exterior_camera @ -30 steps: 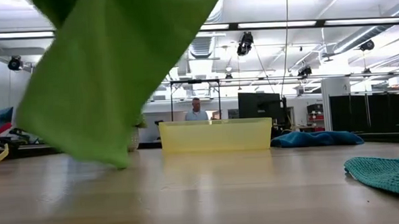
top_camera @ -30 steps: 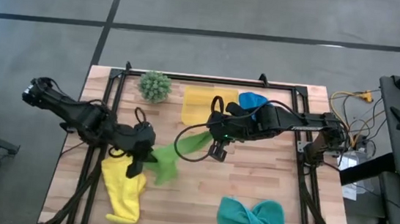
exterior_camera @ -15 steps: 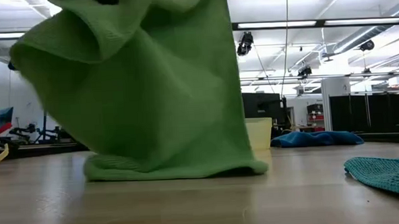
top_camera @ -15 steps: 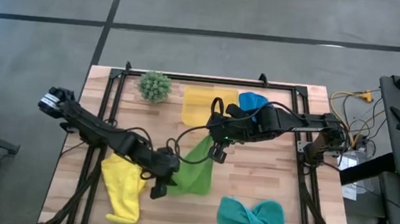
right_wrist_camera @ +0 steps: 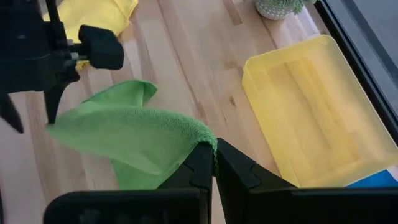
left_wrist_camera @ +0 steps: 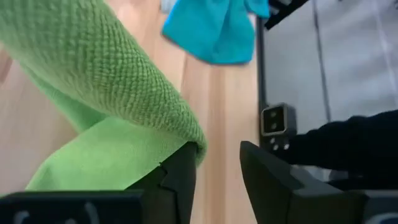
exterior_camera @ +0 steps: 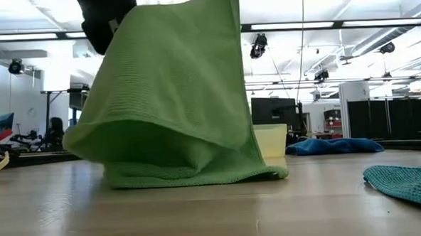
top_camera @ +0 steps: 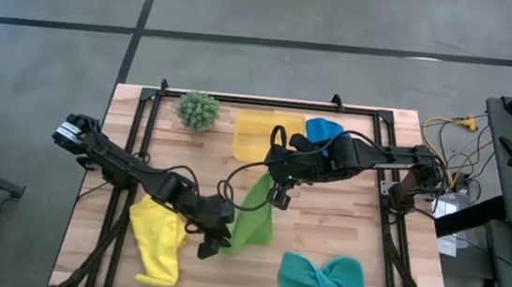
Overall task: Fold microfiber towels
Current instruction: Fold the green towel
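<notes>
The green towel's thick edge (left_wrist_camera: pixel 188 127) is outside my left gripper's fingers, so I should grip the towel with my left gripper near the corner my right gripper holds (right_wrist_camera: pixel 204 134).
A lime green towel (top_camera: pixel 250 220) hangs from my right gripper (top_camera: pixel 277 197), which is shut on it above the table's middle; its lower part lies bunched on the wood (exterior_camera: pixel 192 177). My left gripper (top_camera: pixel 211 245) stands low at the towel's left side, open, with nothing between its fingers (left_wrist_camera: pixel 217 158). The yellow towel (top_camera: pixel 160 238) lies crumpled near the left front, the teal towel (top_camera: pixel 321 284) at the right front. A blue towel (top_camera: pixel 323 129) lies at the back beside the tray. My left gripper has the towel's thick edge (left_wrist_camera: pixel 189 140) lying against the tip of one finger (left_wrist_camera: pixel 180 171); the gap between the fingers is empty. My right gripper pinches a corner of the green towel (right_wrist_camera: pixel 208 142) between its two fingers, slanting down from the far right. The towel hangs below it in a sloping sheet, its lower part on the table.
A yellow tray (top_camera: pixel 261 136) and a spiky green ball plant (top_camera: pixel 199 110) stand at the back. Black frame rails (top_camera: pixel 144 133) run along the table's left and right sides. Bare wood lies between the green and teal towels.
My left gripper has gone down and toward the near right with the towel's corner and no longer holds it. The green towel, earlier stretched in the air between both grippers, still has its left end up off the table by the left gripper's finger, and the right gripper's corner has stayed up.
</notes>
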`<state>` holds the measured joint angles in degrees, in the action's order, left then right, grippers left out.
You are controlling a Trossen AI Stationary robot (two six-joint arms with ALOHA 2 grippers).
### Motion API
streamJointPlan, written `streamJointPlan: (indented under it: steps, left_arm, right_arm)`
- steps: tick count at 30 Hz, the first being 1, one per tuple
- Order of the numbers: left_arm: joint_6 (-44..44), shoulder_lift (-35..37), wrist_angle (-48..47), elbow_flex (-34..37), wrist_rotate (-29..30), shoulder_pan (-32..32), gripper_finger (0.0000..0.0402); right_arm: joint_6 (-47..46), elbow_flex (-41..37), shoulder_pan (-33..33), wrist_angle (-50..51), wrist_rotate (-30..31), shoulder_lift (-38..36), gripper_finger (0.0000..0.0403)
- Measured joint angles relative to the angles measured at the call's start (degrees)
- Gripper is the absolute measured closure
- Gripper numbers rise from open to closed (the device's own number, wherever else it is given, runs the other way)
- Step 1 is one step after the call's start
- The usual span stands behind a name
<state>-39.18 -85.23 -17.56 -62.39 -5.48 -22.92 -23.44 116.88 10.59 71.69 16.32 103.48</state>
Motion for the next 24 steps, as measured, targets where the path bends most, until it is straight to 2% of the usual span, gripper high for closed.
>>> streamJointPlan:
  steps: [5, 11, 14, 19, 24]
  left_arm:
    - [-2.09, 1.35, 3.43, -1.64, 1.12, -0.03, 0.0291]
    - [-2.37, 6.97, 2.54, -2.09, 13.54, -0.49, 0.0306]
    - [-0.3, 8.01, 8.9, -2.08, 16.71, -0.31, 0.0315]
    - [7.41, 5.54, 18.42, -1.98, 18.73, -0.07, 0.0325]
    - [8.16, 2.64, 20.44, -1.88, 26.56, 0.2, 0.0327]
  right_arm:
    - [-1.25, -0.01, -0.11, 0.23, 0.0, -0.01, 0.0394]
    - [-8.53, -0.04, 0.57, 5.16, -1.61, 0.0, 0.0394]
    - [-15.26, -0.04, 1.28, 7.11, -1.73, 0.0, 0.0394]
    - [-16.65, -0.04, 3.3, 3.58, -1.21, 0.0, 0.0394]
    - [-17.59, -0.04, 3.57, 1.64, -1.31, 0.0, 0.0394]
